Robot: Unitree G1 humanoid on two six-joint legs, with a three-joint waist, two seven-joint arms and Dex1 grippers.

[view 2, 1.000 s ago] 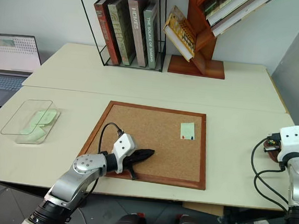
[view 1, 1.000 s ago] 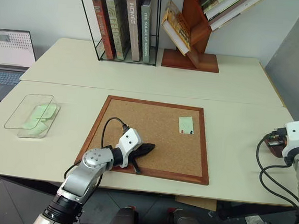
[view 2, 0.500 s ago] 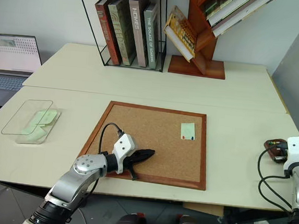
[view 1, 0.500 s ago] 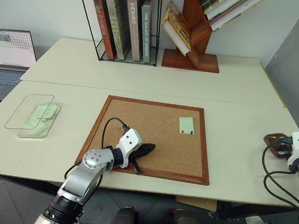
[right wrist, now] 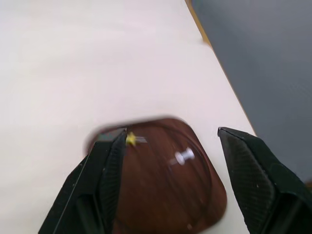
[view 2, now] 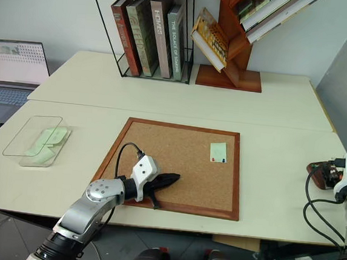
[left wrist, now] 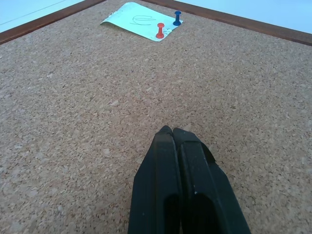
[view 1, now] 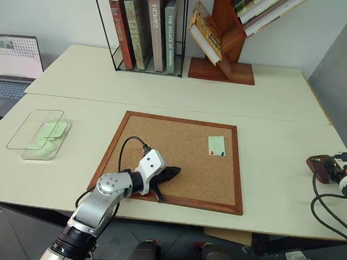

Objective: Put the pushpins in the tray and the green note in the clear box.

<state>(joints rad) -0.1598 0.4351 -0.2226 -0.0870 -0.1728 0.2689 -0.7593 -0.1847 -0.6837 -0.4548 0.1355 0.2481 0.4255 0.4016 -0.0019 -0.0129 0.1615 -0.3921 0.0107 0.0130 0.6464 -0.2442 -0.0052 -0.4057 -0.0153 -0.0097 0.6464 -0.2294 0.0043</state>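
My open right gripper should keep heading toward the corkboard until it grips the blue pushpin's head, as the blue pushpin (view 1: pixel 222 154) is upright and clear of the red pushpin.
The green note (view 1: pixel 216 145) lies pinned near the far right corner of the corkboard (view 1: pixel 172 142), with a red pushpin (left wrist: pixel 160 30) and a blue pushpin (left wrist: pixel 177 18) stuck in it. My left gripper (view 1: pixel 171 172) rests shut on the cork near the board's front edge, well short of the note. The brown tray (right wrist: pixel 161 195) sits at the table's right edge and holds a yellow pushpin (right wrist: pixel 130 140) and a pale one (right wrist: pixel 181 157). My right gripper (right wrist: pixel 170 134) stands open just above the tray, nothing between its fingers. The clear box (view 1: pixel 38 133) is at the far left.
Pale green slips lie inside the clear box. A wire book rack (view 1: pixel 143 27) and a wooden book stand (view 1: pixel 226 46) line the back of the table. A laptop (view 1: pixel 9 61) sits on a side desk at left. The table's right edge runs just past the tray.
My right gripper has opened and drawn back toward the right, uncovering the tray. The left arm has not moved.
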